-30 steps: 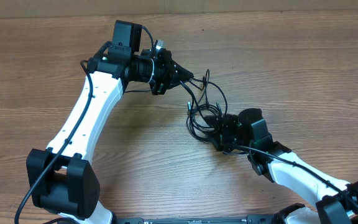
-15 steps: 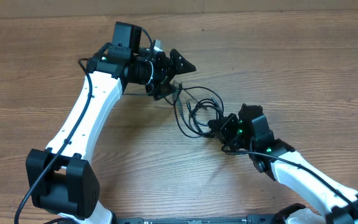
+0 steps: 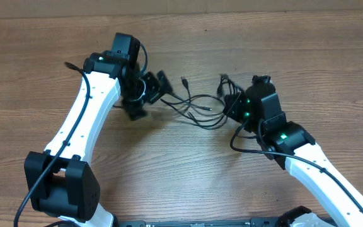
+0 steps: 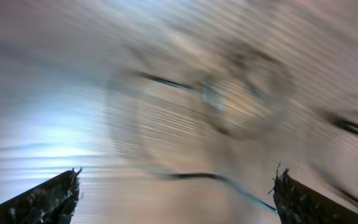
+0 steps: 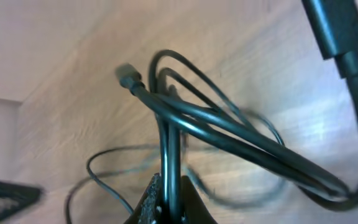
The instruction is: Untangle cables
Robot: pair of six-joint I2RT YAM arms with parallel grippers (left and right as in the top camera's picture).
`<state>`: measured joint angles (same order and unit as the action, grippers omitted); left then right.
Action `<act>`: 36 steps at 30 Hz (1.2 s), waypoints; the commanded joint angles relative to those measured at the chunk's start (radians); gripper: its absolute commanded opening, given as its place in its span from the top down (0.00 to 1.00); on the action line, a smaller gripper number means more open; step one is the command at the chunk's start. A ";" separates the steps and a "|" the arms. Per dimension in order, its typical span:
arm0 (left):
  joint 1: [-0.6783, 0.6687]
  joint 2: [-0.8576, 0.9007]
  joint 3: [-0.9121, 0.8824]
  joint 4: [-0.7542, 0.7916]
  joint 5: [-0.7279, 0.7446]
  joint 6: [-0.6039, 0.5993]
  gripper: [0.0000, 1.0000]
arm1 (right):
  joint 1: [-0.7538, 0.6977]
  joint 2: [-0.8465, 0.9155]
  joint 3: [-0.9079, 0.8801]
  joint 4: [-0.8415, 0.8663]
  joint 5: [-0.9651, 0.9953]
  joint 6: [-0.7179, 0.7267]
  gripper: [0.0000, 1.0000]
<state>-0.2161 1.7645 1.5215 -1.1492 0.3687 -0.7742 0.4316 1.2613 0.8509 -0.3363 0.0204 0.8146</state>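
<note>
My open left gripper should come back and take the bunch (image 3: 218,118) first, since my right gripper pinches crossed cables (image 5: 168,107) together and should then open and pull cables apart.
The thin black cables (image 3: 197,104) lie strung out on the wooden table between my two grippers, with a small plug end (image 3: 184,81) pointing to the far side. My left gripper (image 3: 151,98) stands open just left of the strands, nothing between its fingers. Its wrist view is badly blurred: only the two wide-apart fingertips (image 4: 48,199) and a faint cable (image 4: 197,177) show. My right gripper (image 3: 230,106) is shut on the cables (image 5: 229,124) at their right end. A strand runs straight up from its closed fingers (image 5: 160,202) to a plug tip (image 5: 127,76).
The wooden table (image 3: 333,69) stretches around both arms. A pale strip (image 3: 263,5) borders its far edge. The right arm's own thicker black cable (image 3: 238,142) loops beside its wrist, and a thick connector (image 5: 334,25) shows at the top right of the right wrist view.
My left gripper opened, let go of the cables and swung back left and downward. My right gripper closed on the bundle and carried it right and farther away, stretching the strands out.
</note>
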 commanded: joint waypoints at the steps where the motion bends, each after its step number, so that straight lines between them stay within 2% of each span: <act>1: 0.000 -0.031 0.018 -0.095 -0.431 -0.036 0.00 | -0.006 -0.016 0.097 0.011 0.102 -0.115 0.96; 2: 0.000 -0.031 0.018 -0.119 -0.414 -0.058 0.01 | -0.006 -0.016 0.106 0.012 0.116 -0.116 0.96; 4: 0.000 -0.031 0.018 -0.138 -0.291 -0.061 0.00 | -0.006 -0.016 0.111 0.011 0.122 -0.116 0.96; 7: -0.006 -0.031 0.007 -0.118 0.016 -0.022 0.00 | -0.006 -0.014 0.111 -0.025 0.147 -0.105 0.96; 10: -0.025 -0.031 -0.021 -0.055 0.253 -0.024 0.00 | -0.006 -0.014 0.111 -0.050 0.187 -0.105 0.96; 13: -0.069 -0.031 -0.061 0.032 0.384 -0.116 0.00 | -0.006 -0.014 0.111 -0.065 0.189 -0.073 0.96; 16: -0.128 -0.031 -0.116 0.143 0.383 -0.276 0.00 | -0.007 -0.014 0.111 -0.085 0.189 0.045 0.96; 17: -0.170 -0.031 -0.160 0.227 0.386 -0.397 0.01 | -0.007 -0.014 0.111 -0.092 0.189 0.126 0.96; 18: -0.187 -0.031 -0.174 0.263 0.391 -0.450 0.01 | -0.007 -0.014 0.111 -0.098 0.189 0.157 0.96; 20: -0.222 -0.031 -0.200 0.355 0.391 -0.563 0.00 | -0.007 -0.014 0.111 -0.109 0.189 0.188 0.96; 24: -0.288 -0.031 -0.211 0.513 0.376 -0.714 0.00 | -0.007 -0.014 0.111 -0.126 0.188 0.218 0.96; 28: -0.385 -0.031 -0.211 0.556 0.210 -0.905 0.00 | -0.007 -0.014 0.111 -0.129 0.137 0.260 0.96; 30: -0.422 -0.031 -0.212 0.555 0.143 -0.959 0.00 | -0.007 -0.014 0.111 -0.132 0.112 0.259 0.96; 36: -0.465 -0.031 -0.212 0.555 0.115 -1.094 0.00 | -0.040 -0.014 0.111 -0.162 0.111 0.261 0.96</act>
<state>-0.6647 1.7538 1.3151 -0.5938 0.5255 -1.7382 0.4175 1.2613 0.9360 -0.5022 0.1440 1.0538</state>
